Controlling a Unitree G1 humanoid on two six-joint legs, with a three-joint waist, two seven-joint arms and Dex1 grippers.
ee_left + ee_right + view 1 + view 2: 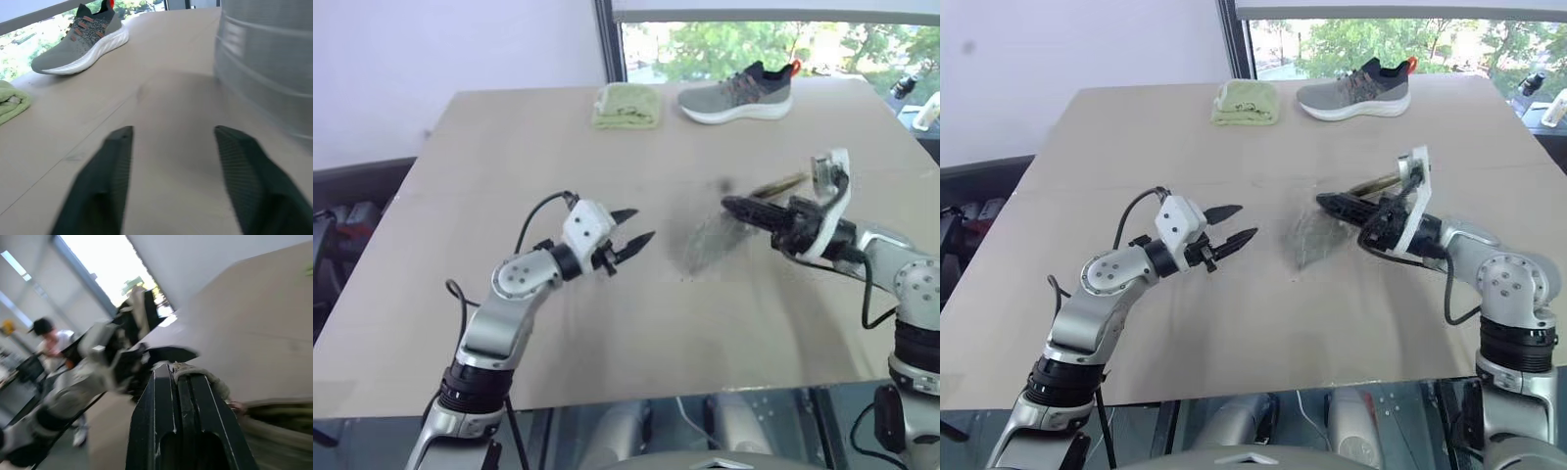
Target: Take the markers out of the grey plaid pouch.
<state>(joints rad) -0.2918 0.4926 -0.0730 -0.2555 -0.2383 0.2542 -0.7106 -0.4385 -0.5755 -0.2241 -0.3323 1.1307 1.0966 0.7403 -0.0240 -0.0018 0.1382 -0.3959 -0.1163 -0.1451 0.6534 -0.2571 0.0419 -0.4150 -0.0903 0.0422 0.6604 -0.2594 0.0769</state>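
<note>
The grey plaid pouch's rim [779, 186] is stretching away from my left gripper, so next my right gripper turns the pouch and brings its rim over to my left gripper's fingers [651, 224].
The grey plaid pouch [713, 241] hangs blurred over the middle of the table [509, 157], pinched at its top edge by my right gripper [725, 204], which is shut on the fabric and points left. In the right wrist view a fold of the pouch [208, 378] sits against the shut fingers [171, 401]. My left gripper [644, 223] stands open just left of the pouch, apart from it, with nothing between its fingers. The left wrist view has the pouch [264, 63] beyond the open fingers [115, 161]. The markers are hidden.
A grey sneaker [736, 93] and a folded yellow-green cloth [626, 105] lie at the table's far edge by the window. A person [49, 340] stands in the background.
</note>
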